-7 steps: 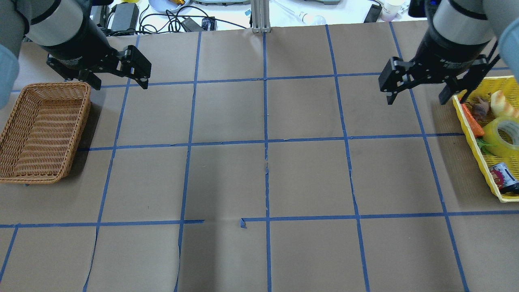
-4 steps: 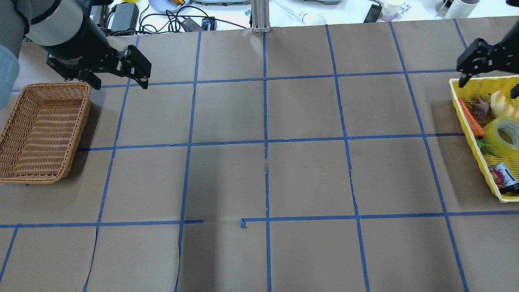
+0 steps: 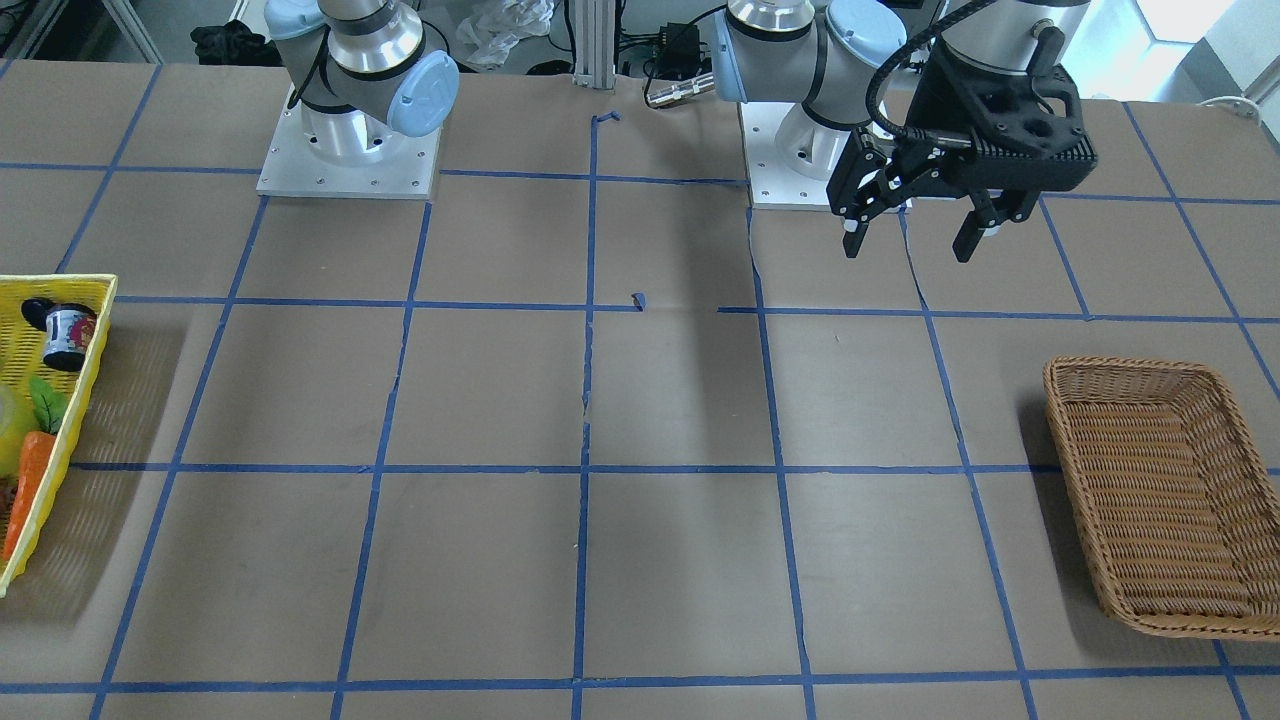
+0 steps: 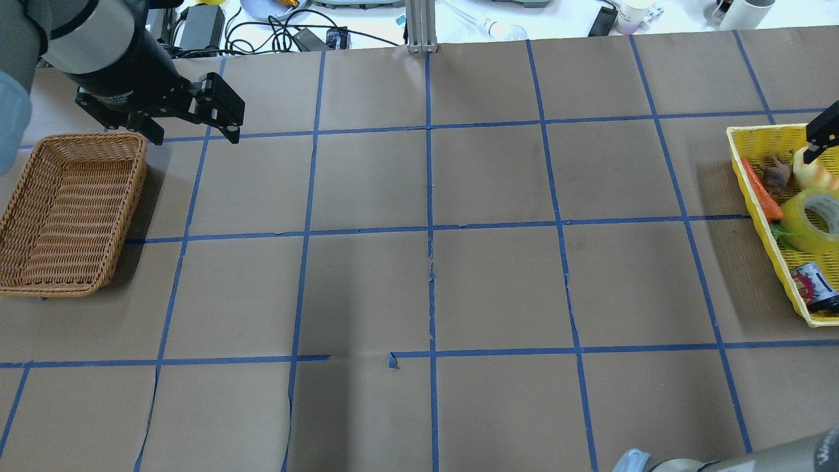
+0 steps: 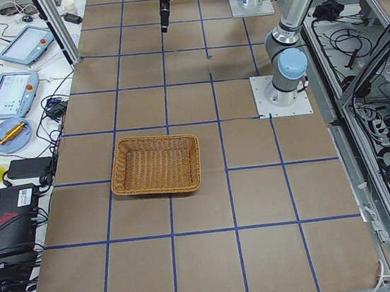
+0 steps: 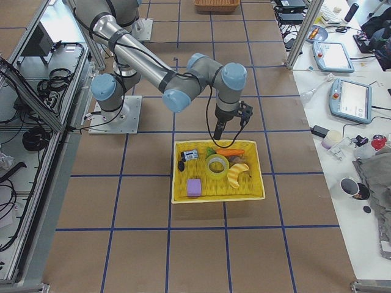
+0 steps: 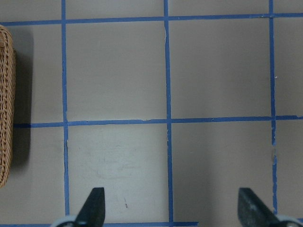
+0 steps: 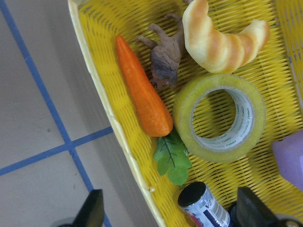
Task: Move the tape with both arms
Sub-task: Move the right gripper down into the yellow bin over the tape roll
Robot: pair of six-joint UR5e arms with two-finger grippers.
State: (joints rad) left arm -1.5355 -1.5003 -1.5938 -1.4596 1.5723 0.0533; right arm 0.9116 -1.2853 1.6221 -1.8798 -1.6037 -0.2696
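Observation:
The yellow tape [image 8: 254, 111] is only touching the carrot's leafy end [image 8: 175, 135], so I expect the tape to come away and leave the carrot behind when I lift the tape.
The yellow tape [image 8: 185, 111] is a translucent roll lying in the yellow basket [image 8: 106, 109] at the table's right end. It also shows in the overhead view [image 4: 801, 223] and the right side view [image 6: 208, 166]. My right gripper [image 8: 173, 210] is open and empty above the basket's far edge, apart from the tape. Only one of its fingers [image 4: 819, 134] shows overhead. My left gripper [image 4: 195, 139] is open and empty, raised beside the far right corner of the wicker basket [image 4: 134, 196]. It also shows in the front view [image 3: 908, 250] and its wrist view [image 7: 173, 205].
The yellow basket [image 4: 763, 223] also holds an orange carrot [image 8: 144, 101], a bread roll [image 8: 218, 42], a brown animal figure [image 8: 165, 59], a small can [image 8: 201, 203] and a purple block [image 6: 194, 187]. The wicker basket [image 3: 1150, 470] is empty. Cables and devices lie beyond the table's far edge.
My right arm has swung right, from the table beside the yellow basket to over it, mostly leaving the overhead view. The left arm has not moved.

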